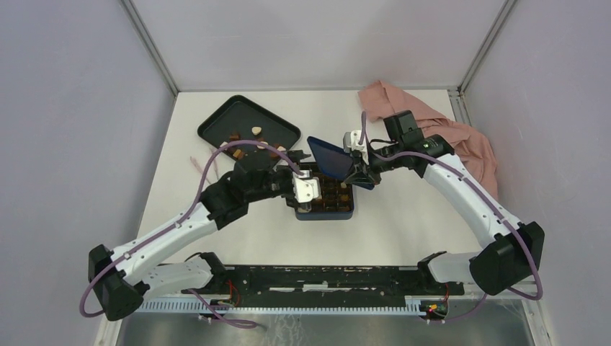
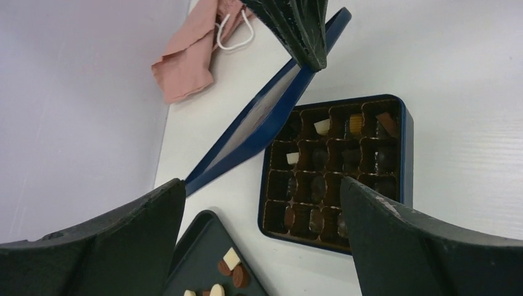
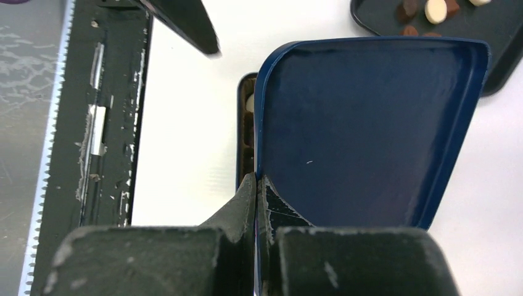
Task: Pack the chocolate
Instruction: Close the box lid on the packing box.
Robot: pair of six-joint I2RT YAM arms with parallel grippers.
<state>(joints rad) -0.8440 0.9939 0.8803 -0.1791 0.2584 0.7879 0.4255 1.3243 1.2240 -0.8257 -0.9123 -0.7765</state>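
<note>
The blue lid (image 1: 333,158) slanted over the box needs to be straightened, so my left gripper should next take hold of the lid's free edge (image 1: 315,154), and then my right gripper should let go of the rim it is holding.
Chocolate pieces (image 2: 232,269), brown and cream, lie loose in the black tray (image 2: 192,254) and show again as chocolate pieces (image 3: 435,10) in the right wrist view. More chocolate (image 2: 321,127) sits in the grid compartments of the dark blue box (image 2: 405,145), mid-table (image 1: 324,214). My right gripper (image 3: 256,182) is shut on the rim of the blue lid (image 3: 370,123), holding it tilted up beside the box (image 1: 330,158). My left gripper (image 2: 260,185) hangs open above the table between tray and box, holding nothing.
A pink cloth (image 1: 447,130) lies crumpled at the back right, also seen as the cloth (image 2: 188,55) from the left wrist. The tray (image 1: 248,130) sits back left of the box. The black base rail (image 1: 324,277) runs along the near edge.
</note>
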